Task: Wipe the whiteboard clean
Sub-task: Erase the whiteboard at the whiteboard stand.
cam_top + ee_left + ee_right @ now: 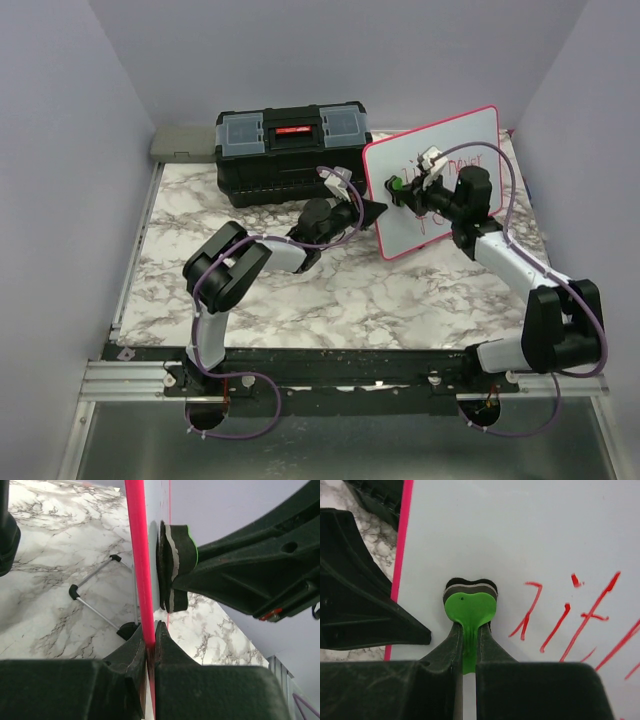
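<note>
The eraser's black pad [470, 583] is on clean board near my left gripper, so next my right gripper moves the eraser up and back toward the red handwriting [556, 628].
The whiteboard [470, 130], white with a pink-red rim, stands tilted at the back right and carries red handwriting [570, 615]. My left gripper [378, 213] is shut on the board's left rim [137, 555]; in the left wrist view [151, 630] the jaws pinch the pink edge. My right gripper [402, 188] is shut on the green handle of a small eraser [470, 607], whose black pad is pressed flat against the board face [520, 530] near its left edge, left of the writing. The eraser also shows edge-on in the left wrist view [177, 565].
A black toolbox [290, 150] with a red latch sits at the back, just left of the board. A flat grey object [182, 142] lies at the back left corner. The board's wire stand with black feet [95, 595] rests on the marble tabletop [300, 300].
</note>
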Tool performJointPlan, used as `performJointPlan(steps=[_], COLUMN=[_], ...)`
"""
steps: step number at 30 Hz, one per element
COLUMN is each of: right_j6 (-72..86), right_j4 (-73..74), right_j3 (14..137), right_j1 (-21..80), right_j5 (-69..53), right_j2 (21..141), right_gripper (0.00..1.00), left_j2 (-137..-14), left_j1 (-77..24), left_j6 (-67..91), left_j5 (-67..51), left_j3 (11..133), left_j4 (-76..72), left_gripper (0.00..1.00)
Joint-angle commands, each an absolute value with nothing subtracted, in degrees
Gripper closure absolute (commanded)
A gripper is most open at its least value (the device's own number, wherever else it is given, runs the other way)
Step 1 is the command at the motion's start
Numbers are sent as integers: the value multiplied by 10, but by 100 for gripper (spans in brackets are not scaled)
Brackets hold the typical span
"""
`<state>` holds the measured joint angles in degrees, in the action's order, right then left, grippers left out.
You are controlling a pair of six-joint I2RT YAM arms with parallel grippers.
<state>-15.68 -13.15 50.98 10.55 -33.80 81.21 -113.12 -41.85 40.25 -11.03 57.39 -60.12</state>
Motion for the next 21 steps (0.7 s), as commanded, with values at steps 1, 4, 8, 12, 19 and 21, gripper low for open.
performJointPlan(steps=[1, 4, 8, 12, 19, 21], right_j6=[-56, -63, -88, -164, -192, -117], right_j4=[-309, -272, -213, -119, -81, -177], right_j3=[417, 439, 470, 496, 490, 465], right_j1=[117, 116, 116, 115, 115, 115], right_j5=[-170, -118, -107, -206, -463, -389], right_j2=[772, 782, 807, 812, 796, 788], right_gripper=[99, 99, 99, 99, 99, 99], left_j2=[-1125, -1131, -1134, -1135, -1147, -1147], left_j1=[-437, -437, -437, -436, -437, -438], left_j6=[351, 354, 354, 355, 360, 361], left_j5=[-170, -179, -181, -181, -189, -190], left_j3=[578, 588, 595, 596, 612, 612], left_j4=[-570, -562, -559, -559, -557, -558], left_gripper=[100, 100, 100, 100, 100, 100])
